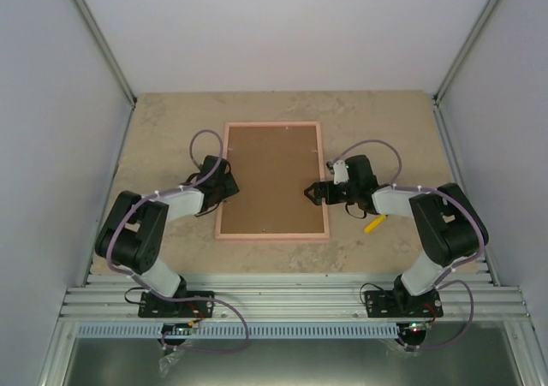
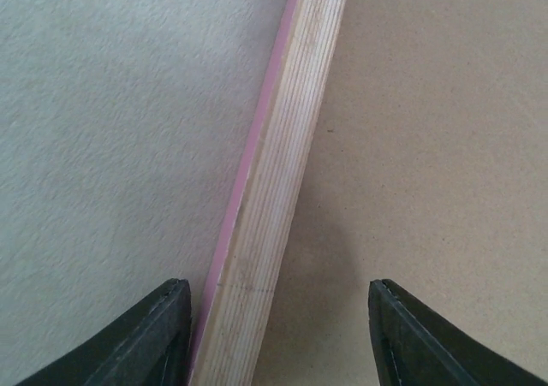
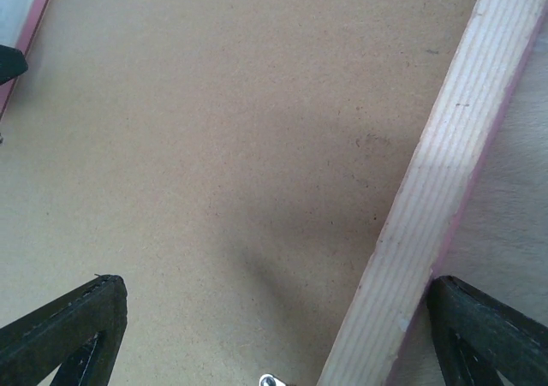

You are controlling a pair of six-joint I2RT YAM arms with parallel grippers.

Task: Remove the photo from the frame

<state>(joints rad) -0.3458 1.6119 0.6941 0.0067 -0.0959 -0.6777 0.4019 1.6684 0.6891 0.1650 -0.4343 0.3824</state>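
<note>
A metal tab (image 3: 271, 380) lies over the edge of the backing board, so the robot's right gripper should first get the yellow screwdriver (image 1: 375, 223) and bring it to the left gripper.
The frame (image 1: 272, 234) lies face down in the middle of the table, its brown fibreboard back (image 1: 272, 176) up. The photo is hidden underneath. My left gripper (image 1: 224, 183) is at the frame's left side, low down. In the left wrist view it (image 2: 278, 317) is open, with the pale wooden rail (image 2: 274, 198) between its fingers and touching neither. My right gripper (image 1: 313, 192) is at the frame's right side. It (image 3: 274, 317) stands wide open across the right rail (image 3: 437, 189) and part of the backing board.
A small yellow piece (image 1: 374, 225) lies on the table under the right arm. A small metal tab (image 3: 268, 380) shows on the backing board near the right rail. White walls enclose the table, and a ribbed metal rail (image 1: 291, 300) runs along its near edge.
</note>
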